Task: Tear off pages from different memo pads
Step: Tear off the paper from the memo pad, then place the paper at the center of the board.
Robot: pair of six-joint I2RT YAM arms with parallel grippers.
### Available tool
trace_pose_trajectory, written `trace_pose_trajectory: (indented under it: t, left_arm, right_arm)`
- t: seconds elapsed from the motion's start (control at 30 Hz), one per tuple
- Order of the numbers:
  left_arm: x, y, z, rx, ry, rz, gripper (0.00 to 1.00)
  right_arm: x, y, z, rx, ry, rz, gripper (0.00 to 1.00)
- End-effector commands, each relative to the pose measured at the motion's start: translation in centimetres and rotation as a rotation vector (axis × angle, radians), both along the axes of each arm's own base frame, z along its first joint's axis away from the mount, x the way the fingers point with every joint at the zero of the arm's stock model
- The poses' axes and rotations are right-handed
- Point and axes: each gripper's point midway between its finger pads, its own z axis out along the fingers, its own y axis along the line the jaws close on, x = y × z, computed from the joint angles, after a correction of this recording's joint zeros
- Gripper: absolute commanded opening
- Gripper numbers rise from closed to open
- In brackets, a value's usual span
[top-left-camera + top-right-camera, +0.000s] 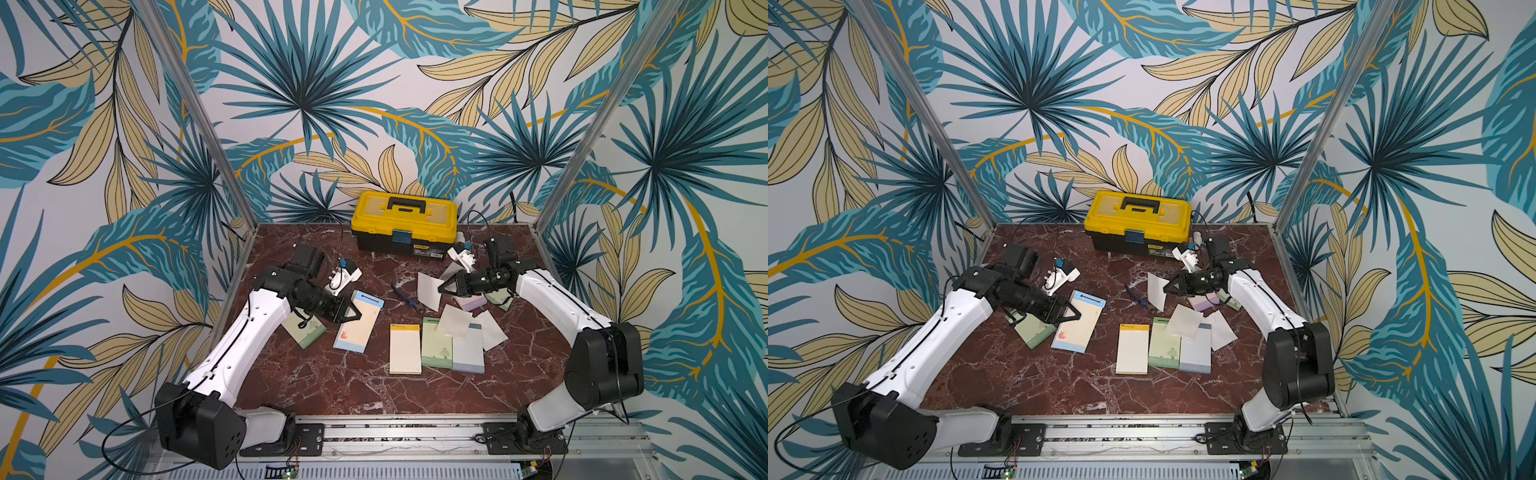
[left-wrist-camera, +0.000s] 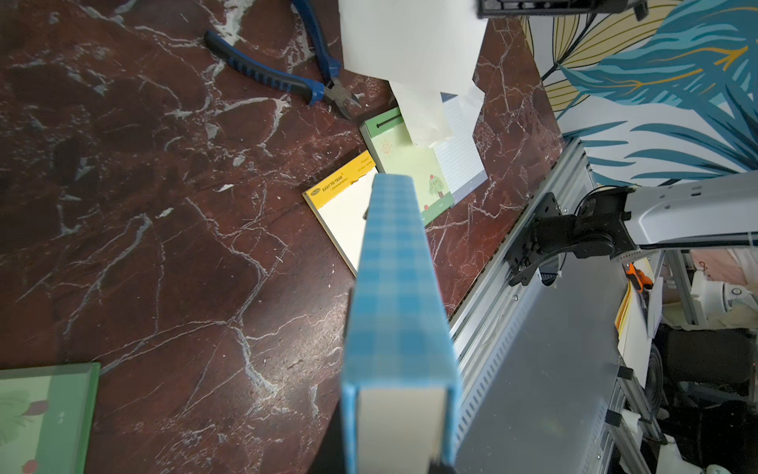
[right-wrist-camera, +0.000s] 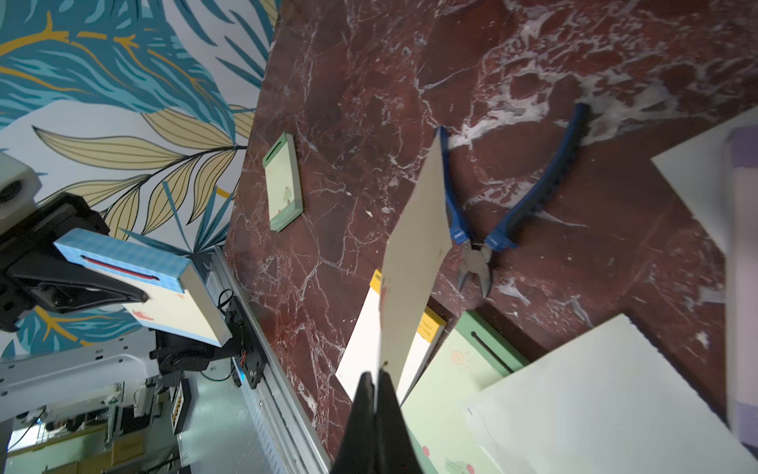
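The cream page [image 1: 429,290] is hanging free of the blue-bordered memo pad. My right gripper should go on carrying it until it gets to the pink-lilac memo pad [image 1: 472,303], and then let it go.
My left gripper [image 1: 352,314] is shut on the blue-bordered memo pad [image 1: 360,322], holding it tilted above the table; the left wrist view shows that pad [image 2: 397,295] edge-on between the jaws. My right gripper [image 3: 375,372] is shut on the corner of a loose cream page [image 3: 414,262], which hangs in the air left of its fingertips in a top view [image 1: 428,291]. On the table lie a cream pad with a yellow header [image 1: 405,349], a green pad [image 1: 435,349], a grey-lavender pad [image 1: 469,355], another green pad [image 1: 305,334] and a pink-lilac pad [image 1: 471,303]. Two loose pages [image 1: 455,322] [image 1: 493,330] rest on them.
A yellow toolbox [image 1: 404,222] stands at the back middle. Blue-handled pliers [image 1: 406,298] lie on the red marble table between the arms, under the held page [image 3: 512,205]. A metal rail [image 1: 399,432] runs along the front edge. Frame posts stand at the back corners.
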Motion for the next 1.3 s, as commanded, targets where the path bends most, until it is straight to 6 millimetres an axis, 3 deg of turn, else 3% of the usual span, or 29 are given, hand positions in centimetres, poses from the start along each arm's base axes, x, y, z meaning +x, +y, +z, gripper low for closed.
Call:
trace_pose_trajectory:
  t: [0.0,0.23,0.4,0.6,0.77,1.0,1.03,1.1,1.13,1.17,1.2,1.27]
  left_arm:
    - [3.6,-1.9,0.4,-0.14,0.032,0.113,0.0]
    - [9.0,-3.4,-1.5,-0.176,0.02,0.221,0.0]
    - [10.7,-4.2,-3.4,-0.181,0.031,0.232,0.0]
    - [12.1,-4.5,-7.9,-0.137,0.104,0.234,0.0]
    - [12.7,-4.6,-11.2,-0.107,0.159,0.243,0.0]
    - [13.8,-4.1,-14.9,-0.046,0.215,0.276,0.01]
    - [14.1,-4.0,-15.2,-0.036,0.217,0.282,0.04]
    - [14.8,-3.7,-15.5,-0.013,0.209,0.299,0.13]
    - [15.1,-3.3,-15.6,0.007,0.201,0.315,0.2]
    - [15.4,-2.9,-15.6,0.029,0.19,0.33,0.28]
    - [15.6,-2.5,-15.3,0.045,0.181,0.338,0.39]
    - [16.1,-1.3,-14.0,0.075,0.148,0.366,0.79]
  right_arm:
    - [0.9,-1.4,0.0,-0.012,0.014,-0.116,0.0]
    - [3.2,-6.2,-1.8,-0.015,0.097,-0.351,0.0]
    - [3.9,-10.0,-2.6,-0.003,0.104,-0.485,0.0]
    - [3.9,-14.0,-3.2,0.039,0.112,-0.619,0.0]
    - [4.1,-15.5,-4.8,0.061,0.153,-0.668,0.0]
    - [4.8,-16.0,-7.6,0.047,0.219,-0.688,0.01]
    - [5.0,-16.1,-7.9,0.037,0.231,-0.688,0.09]
    - [5.2,-16.5,-8.1,0.005,0.243,-0.694,0.42]
    - [5.0,-16.8,-8.1,-0.017,0.239,-0.7,0.54]
    - [5.0,-17.1,-7.7,-0.03,0.22,-0.708,0.59]
    - [5.0,-17.2,-7.3,-0.034,0.199,-0.712,0.62]
    - [4.9,-16.5,-5.8,-0.011,0.155,-0.68,0.69]
